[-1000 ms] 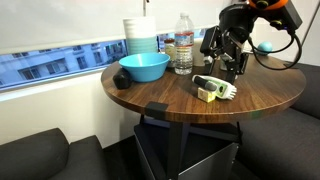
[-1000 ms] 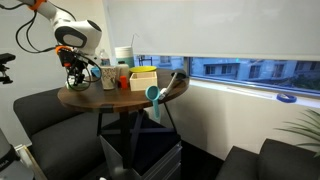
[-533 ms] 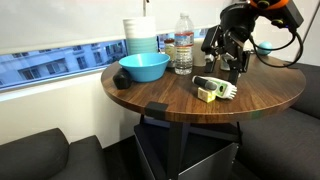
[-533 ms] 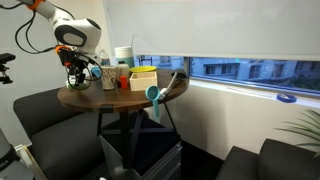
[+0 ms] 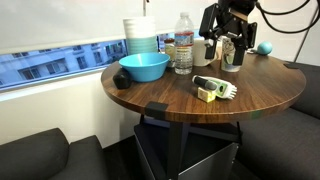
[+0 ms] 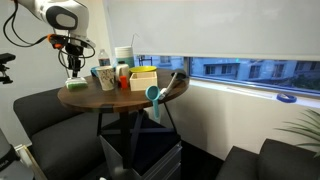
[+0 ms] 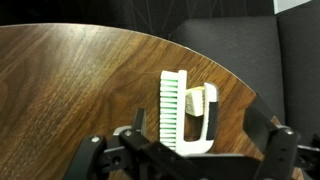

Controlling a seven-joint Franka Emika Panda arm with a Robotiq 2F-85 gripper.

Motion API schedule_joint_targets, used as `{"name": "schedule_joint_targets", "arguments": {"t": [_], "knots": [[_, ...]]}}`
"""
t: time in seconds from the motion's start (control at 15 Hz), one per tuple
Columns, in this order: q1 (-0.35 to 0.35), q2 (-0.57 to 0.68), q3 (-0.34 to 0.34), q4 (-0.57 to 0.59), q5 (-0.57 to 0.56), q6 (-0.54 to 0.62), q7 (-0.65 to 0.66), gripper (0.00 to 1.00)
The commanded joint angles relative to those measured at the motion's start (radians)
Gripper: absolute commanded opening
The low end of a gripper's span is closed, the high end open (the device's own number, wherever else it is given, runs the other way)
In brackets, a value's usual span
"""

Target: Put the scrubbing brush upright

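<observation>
My downward gripper should tilt, grip the brush handle's dark strip [image 7: 212,120], then swing the brush's bristles down, because the scrubbing brush [image 5: 219,87] lies on its side beneath my gripper.
The scrubbing brush [image 5: 214,89] lies on its side on the round wooden table [image 5: 160,92], near the front edge. In the wrist view the brush [image 7: 178,110] has pale bristles on the left and a looped white handle with a dark strip on the right. A small pale yellow block [image 7: 195,100] sits inside the handle loop. My gripper [image 5: 222,38] hangs well above the brush, open and empty. It also shows in an exterior view [image 6: 72,62] and in the wrist view [image 7: 185,160], with the jaws spread wide on either side of the brush.
A blue bowl [image 5: 145,67], a stack of cups [image 5: 140,36], a water bottle [image 5: 183,45] and a mug [image 5: 232,55] stand behind the brush. A yellow bowl [image 6: 143,78] and a red cup [image 6: 122,82] stand across the table. Dark chairs surround it.
My gripper has risen straight up from just above the table to well above the brush. The brush has not moved.
</observation>
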Motion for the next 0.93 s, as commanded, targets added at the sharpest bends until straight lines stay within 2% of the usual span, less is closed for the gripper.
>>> {"name": "schedule_joint_targets", "arguments": {"t": [0.0,0.47,0.87], "knots": [[-0.011,0.043,0.061,0.107,-0.108,-0.074,0.186,1.0],[0.015,0.26,0.177,0.316,-0.369,-0.164,0.513,1.0],[0.093,0.429,0.173,0.459,-0.516,-0.271,0.615,1.0]]}}
